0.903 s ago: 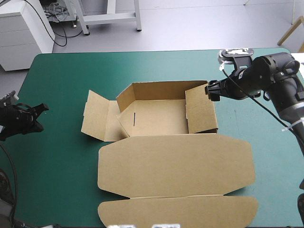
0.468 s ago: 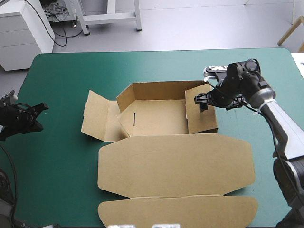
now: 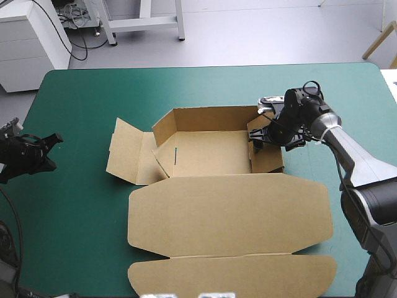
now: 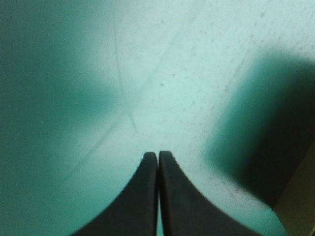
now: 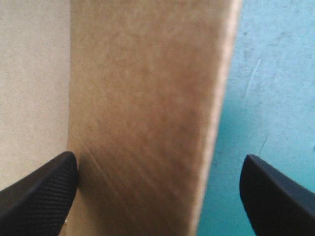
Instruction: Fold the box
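Observation:
The wide lid (image 3: pixel 229 214) should come along with the whole box when I lift the box's raised side, since a crease (image 3: pixel 217 176) joins the lid to the tray.
The brown box (image 3: pixel 205 152) lies mid-table with its back wall and right wall (image 3: pixel 265 144) raised. Its left flaps (image 3: pixel 127 152) lie flat, and its wide lid (image 3: pixel 229 211) lies flat toward the table's front edge. My right gripper (image 3: pixel 260 133) is open and straddles the right wall from above, one finger inside the tray and one outside. In the right wrist view the wall (image 5: pixel 147 98) stands between the fingers of the right gripper (image 5: pixel 158 158). My left gripper (image 3: pixel 49 152) is shut near the table's left edge, far from the box. In its own view the left gripper (image 4: pixel 158 153) is over teal-green cover.
The lid's outer flap (image 3: pixel 232 273) reaches the table's front edge. Teal-green cover (image 3: pixel 80 205) stretches between my left gripper and the box. The right arm (image 3: pixel 347 149) crosses the table's right side.
My right gripper has moved left from outside the box's far right corner and come down over the right wall. The left gripper has stayed put.

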